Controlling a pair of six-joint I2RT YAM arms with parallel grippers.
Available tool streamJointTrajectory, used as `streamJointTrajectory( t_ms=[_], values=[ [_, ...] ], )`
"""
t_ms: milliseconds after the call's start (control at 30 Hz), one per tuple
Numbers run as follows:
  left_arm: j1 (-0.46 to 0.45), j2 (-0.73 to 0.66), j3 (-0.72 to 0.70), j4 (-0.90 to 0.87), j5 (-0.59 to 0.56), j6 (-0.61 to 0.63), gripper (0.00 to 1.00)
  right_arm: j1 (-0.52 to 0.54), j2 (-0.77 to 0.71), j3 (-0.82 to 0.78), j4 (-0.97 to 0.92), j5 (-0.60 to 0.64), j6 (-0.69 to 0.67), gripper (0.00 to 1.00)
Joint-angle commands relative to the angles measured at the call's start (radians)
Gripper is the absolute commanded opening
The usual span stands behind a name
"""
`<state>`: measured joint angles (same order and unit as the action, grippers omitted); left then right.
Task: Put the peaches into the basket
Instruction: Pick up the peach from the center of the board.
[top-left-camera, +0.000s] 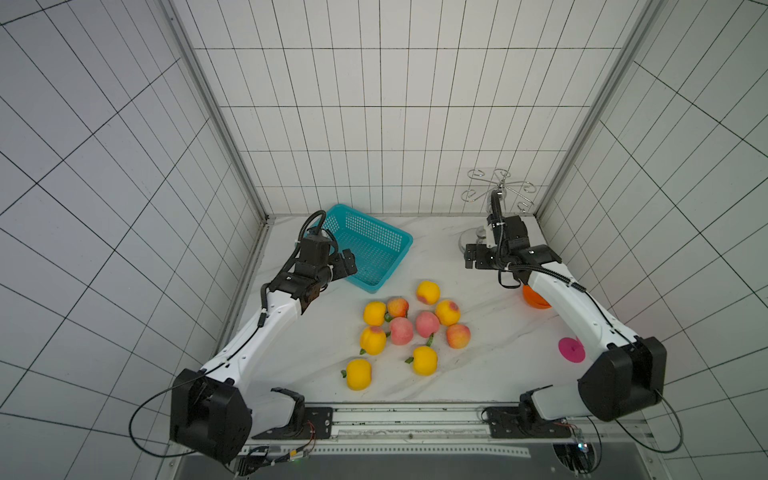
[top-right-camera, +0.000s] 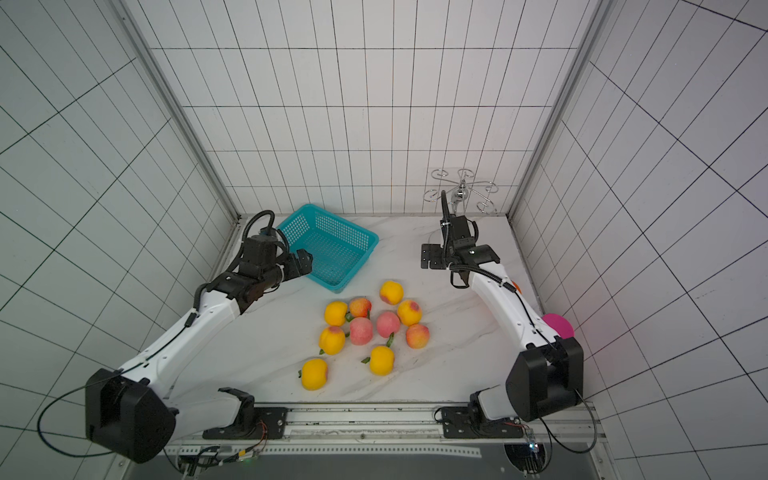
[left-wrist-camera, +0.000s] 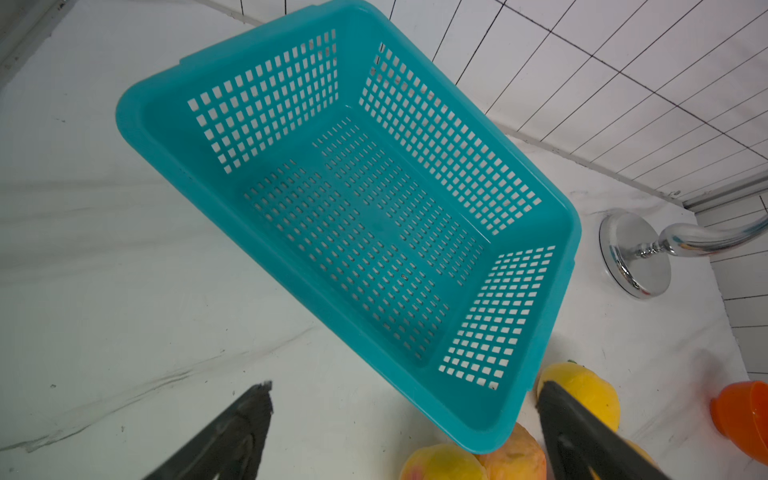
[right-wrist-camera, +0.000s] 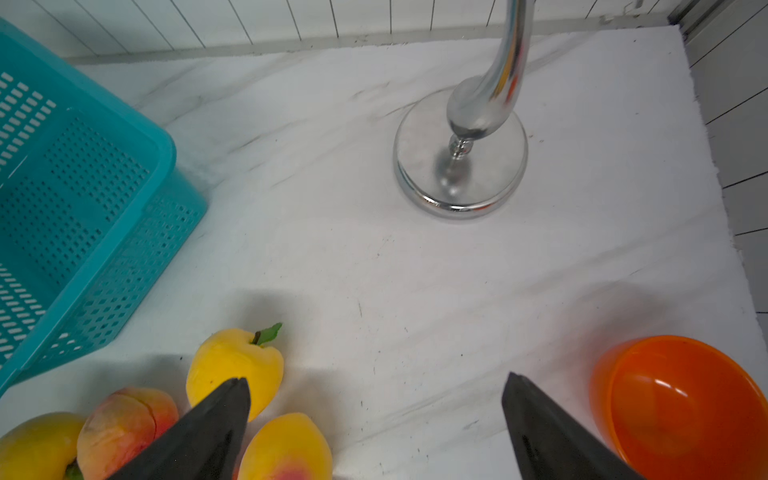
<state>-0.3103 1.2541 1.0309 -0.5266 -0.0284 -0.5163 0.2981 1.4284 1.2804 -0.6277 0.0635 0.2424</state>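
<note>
Open space beside the red-topped yellow peach on my left gripper's side of the cluster leaves room to close, so that empty gripper should keep moving to that peach.
Several peaches, yellow and pink-orange, lie in a loose cluster on the white marble table. The teal basket stands empty at the back left, turned at an angle. My left gripper hovers open over the basket's near-left edge. In the left wrist view the gripper holds nothing, and the basket fills the picture, with a yellow peach beyond its corner. My right gripper hangs open and empty at the back right, above bare table beside a yellow peach.
A chrome hook stand rises at the back right corner. An orange bowl sits partly under the right arm. A pink bowl lies near the right edge. Tiled walls close in three sides.
</note>
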Motion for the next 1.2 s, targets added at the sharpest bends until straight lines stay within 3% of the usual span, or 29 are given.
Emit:
streamJointTrajectory(
  t_ms=[0, 500, 767, 933, 1167],
  values=[
    [-0.043, 0.005, 0.029, -0.114, 0.027, -0.023, 0.99, 0.026, -0.07, 0.003, -0.134, -0.022, 0.056, 0.99],
    [-0.315, 0.055, 0.144, -0.482, -0.109, -0.188, 0.98, 0.036, -0.405, -0.211, -0.261, -0.194, 0.076, 0.99],
    [-0.416, 0.047, 0.006, -0.446, -0.072, -0.378, 0.98, 0.038, -0.422, -0.239, -0.283, -0.326, 0.04, 0.99],
    [-0.465, 0.082, -0.039, -0.438, -0.066, -0.448, 0.98, 0.052, -0.427, -0.231, -0.312, -0.337, 0.005, 0.99],
    [-0.469, 0.076, -0.113, -0.444, -0.023, -0.443, 0.98, 0.062, -0.427, -0.262, -0.297, -0.373, 0.016, 0.99]
  ],
)
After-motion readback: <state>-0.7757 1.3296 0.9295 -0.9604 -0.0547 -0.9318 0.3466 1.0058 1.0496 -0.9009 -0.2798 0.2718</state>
